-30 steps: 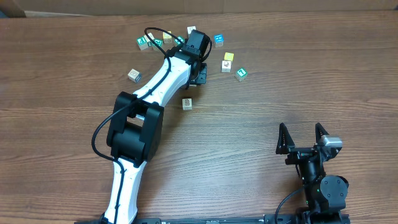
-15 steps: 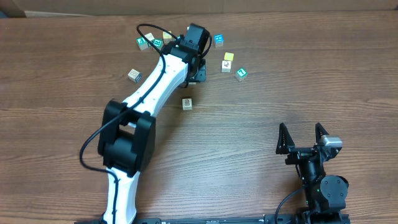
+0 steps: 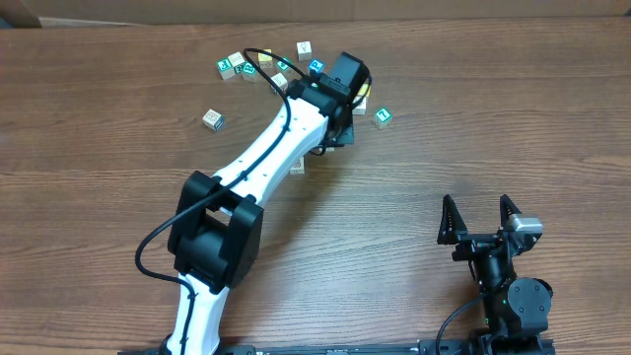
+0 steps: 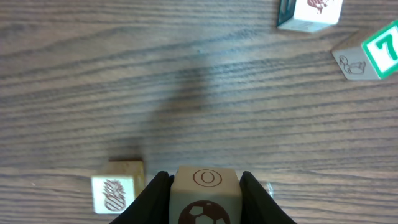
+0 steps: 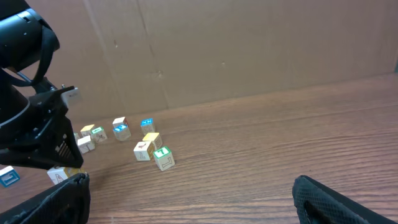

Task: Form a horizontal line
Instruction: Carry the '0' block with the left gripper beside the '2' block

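The left gripper's finger keeps the soccer cube away from the pineapple cube, so the robot should put the soccer cube down and push its far side with closed fingers.
No row of four cubes shows; the small picture cubes lie scattered. My left gripper is shut on a white cube printed with a red "O" and a dark soccer ball, held just above the table. A white pineapple cube lies close to its left, and shows in the overhead view at the arm's edge. A green "7" cube and a white cube with a red print lie beyond it. My right gripper is open and empty at the front right.
Several loose cubes cluster at the table's back, with a white one furthest back. A lone cube lies at the left. The left arm stretches diagonally across the middle. A cardboard wall stands behind the table.
My left arm has swung right and a little toward the front, away from the back cluster, carrying the soccer-ball cube. The right arm has not moved.
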Controlling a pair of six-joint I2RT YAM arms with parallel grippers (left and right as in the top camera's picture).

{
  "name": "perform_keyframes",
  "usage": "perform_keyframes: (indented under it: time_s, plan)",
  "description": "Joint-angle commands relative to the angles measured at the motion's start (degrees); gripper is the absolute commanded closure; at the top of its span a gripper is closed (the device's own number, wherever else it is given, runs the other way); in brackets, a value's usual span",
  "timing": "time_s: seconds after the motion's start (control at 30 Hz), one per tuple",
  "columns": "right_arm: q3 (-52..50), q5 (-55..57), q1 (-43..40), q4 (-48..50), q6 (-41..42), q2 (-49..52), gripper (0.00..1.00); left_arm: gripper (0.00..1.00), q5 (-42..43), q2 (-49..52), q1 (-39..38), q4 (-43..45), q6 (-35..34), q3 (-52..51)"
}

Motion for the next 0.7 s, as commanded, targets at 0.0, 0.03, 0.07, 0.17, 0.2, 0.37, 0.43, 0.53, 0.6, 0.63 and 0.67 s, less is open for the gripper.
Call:
perform_keyframes:
  time_s: [0.0, 0.03, 0.07, 0.17, 0.2, 0.37, 0.43, 0.53, 0.6, 0.63, 0.67]
  plan:
    - [-0.6, -0.1, -0.3, 0.4, -0.4, -0.6, 0.00, 0.75, -2.7, 1.4, -1.0, 0.1, -3.0, -1.0]
    - [-0.6, -0.1, -0.3, 0.3, -0.5, -0.6, 0.00, 0.76, -3.5, 1.4, -1.1, 0.2, -3.0, -1.5]
    - [-0.6, -0.1, -0.3, 0.3, -0.5, -0.6, 0.00, 0.76, -4.2, 1.4, -1.2, 0.2, -3.4, -1.9]
    - [-0.6, -0.1, -0.3, 0.3, -0.5, -0.6, 0.00, 0.77, -5.5, 1.4, -1.5, 0.9, -5.1, -3.7]
    - [-0.6, -0.1, -0.3, 0.4, -0.4, -0.6, 0.00, 0.76, -5.4, 1.4, -1.5, 1.5, -5.1, -4.3]
    - [-0.6, -0.1, -0.3, 0.3, -0.4, -0.6, 0.00, 0.75, -5.4, 1.4, -1.5, 5.6, -5.1, -8.5]
    - [-0.6, -0.1, -0.3, 0.3, -0.4, -0.6, 0.00, 0.74, -5.4, 1.4, -1.6, 7.4, -5.0, -10.3]
    - [-0.6, -0.1, -0.3, 0.3, -0.4, -0.6, 0.00, 0.74, -5.4, 1.4, -1.6, 9.6, -5.0, -12.0]
    - [-0.6, -0.1, -0.3, 0.4, -0.4, -0.6, 0.00, 0.74, -5.4, 1.4, -1.6, 9.9, -4.9, -12.1]
    - [-0.6, -0.1, -0.3, 0.3, -0.5, -0.6, 0.00, 0.74, -5.4, 1.4, -1.6, 9.8, -4.9, -12.1]
    - [-0.6, -0.1, -0.3, 0.4, -0.4, -0.6, 0.00, 0.73, -5.4, 1.4, -1.6, 9.8, -4.9, -12.1]
